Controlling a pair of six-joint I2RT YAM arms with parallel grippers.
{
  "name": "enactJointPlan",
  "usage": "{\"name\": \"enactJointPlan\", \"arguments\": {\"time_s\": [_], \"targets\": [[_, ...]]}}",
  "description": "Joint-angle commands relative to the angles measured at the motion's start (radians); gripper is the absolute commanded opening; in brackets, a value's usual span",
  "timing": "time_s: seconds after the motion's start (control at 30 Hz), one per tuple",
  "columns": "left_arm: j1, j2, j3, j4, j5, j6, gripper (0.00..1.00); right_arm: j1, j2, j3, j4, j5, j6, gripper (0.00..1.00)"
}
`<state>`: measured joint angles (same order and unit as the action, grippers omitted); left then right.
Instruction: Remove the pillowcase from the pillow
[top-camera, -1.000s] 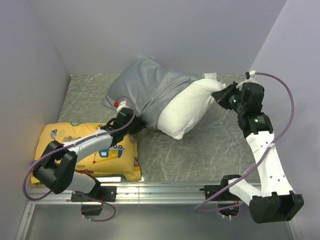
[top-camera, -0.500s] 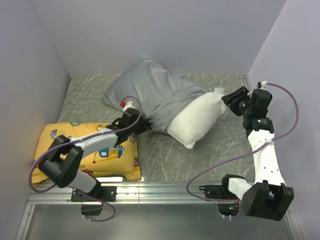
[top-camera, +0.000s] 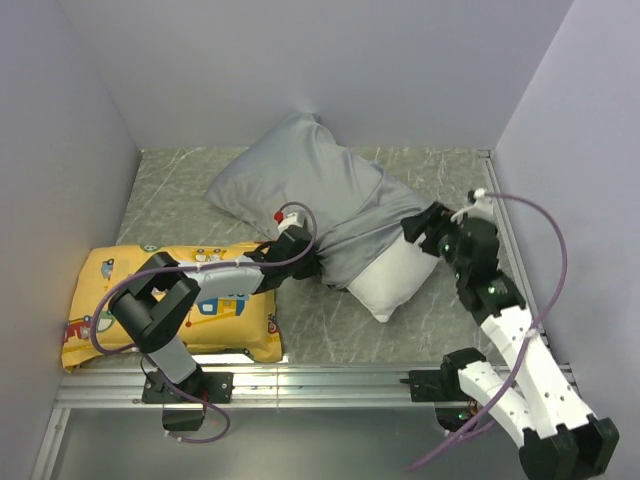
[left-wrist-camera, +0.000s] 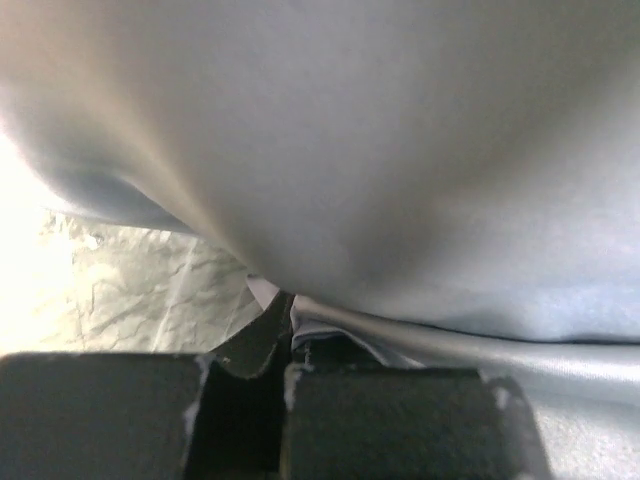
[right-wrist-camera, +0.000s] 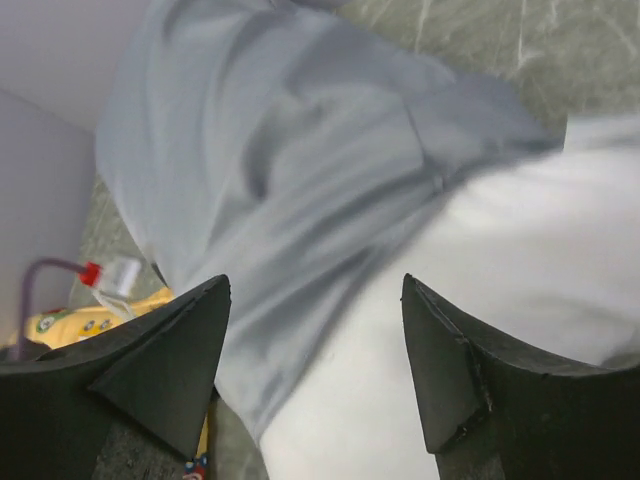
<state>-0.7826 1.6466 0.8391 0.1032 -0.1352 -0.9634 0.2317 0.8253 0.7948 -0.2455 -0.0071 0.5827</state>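
Next, I let go of the pillowcase's near edge with my left gripper and pull at the pillowcase's far side (top-camera: 392, 193), which still covers the pillow, while my right gripper holds the pillow's white end (top-camera: 402, 272).
The grey pillowcase (top-camera: 305, 185) covers the far part of the white pillow (top-camera: 395, 280), whose bare near end sticks out toward the right. My left gripper (top-camera: 312, 262) is shut on the pillowcase's hem (left-wrist-camera: 330, 335) at its near edge; grey cloth (left-wrist-camera: 380, 150) fills most of the left wrist view. My right gripper (top-camera: 418, 228) hovers open over the line where grey cloth meets bare pillow. In the right wrist view its fingertips (right-wrist-camera: 205, 330) stand wide apart, with the pillowcase (right-wrist-camera: 270, 160) and pillow (right-wrist-camera: 500, 270) below and nothing held.
A yellow pillow with cartoon vehicles (top-camera: 105, 290) lies at the near left under my left arm. Pale walls close in the marbled table (top-camera: 330, 320) on the left, back and right. A metal rail (top-camera: 320, 380) runs along the near edge.
My right gripper let go of the pillow's end, opened, and swung left over the pillow. My left gripper dragged the hem rightward, so more pillow is covered again.
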Motion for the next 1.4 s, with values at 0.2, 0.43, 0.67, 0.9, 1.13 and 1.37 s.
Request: {"name": "enactJointPlan", "arguments": {"time_s": [0.2,0.43,0.67,0.9,1.13,1.37], "targets": [[-0.006,-0.027,0.103,-0.019,-0.049,0.020,0.04,0.047,-0.181,-0.324,0.155,0.194,0.144,0.81],[-0.006,-0.099,0.176,-0.130,-0.079,0.084,0.19,0.044,0.061,-0.407,0.346,0.125,0.175,0.45],[-0.004,-0.208,0.314,-0.341,-0.193,0.224,0.48,0.046,0.136,-0.511,0.494,0.092,0.241,0.00],[-0.004,-0.148,0.591,-0.396,-0.105,0.455,0.84,0.046,0.043,-0.562,0.474,0.131,0.247,0.00],[-0.040,0.281,1.075,-0.565,0.020,0.649,0.90,0.046,-0.017,-0.517,0.405,0.153,0.206,0.00],[-0.049,0.475,1.275,-0.616,-0.026,0.690,0.87,0.046,-0.008,-0.422,0.338,0.145,0.152,0.00]]}}
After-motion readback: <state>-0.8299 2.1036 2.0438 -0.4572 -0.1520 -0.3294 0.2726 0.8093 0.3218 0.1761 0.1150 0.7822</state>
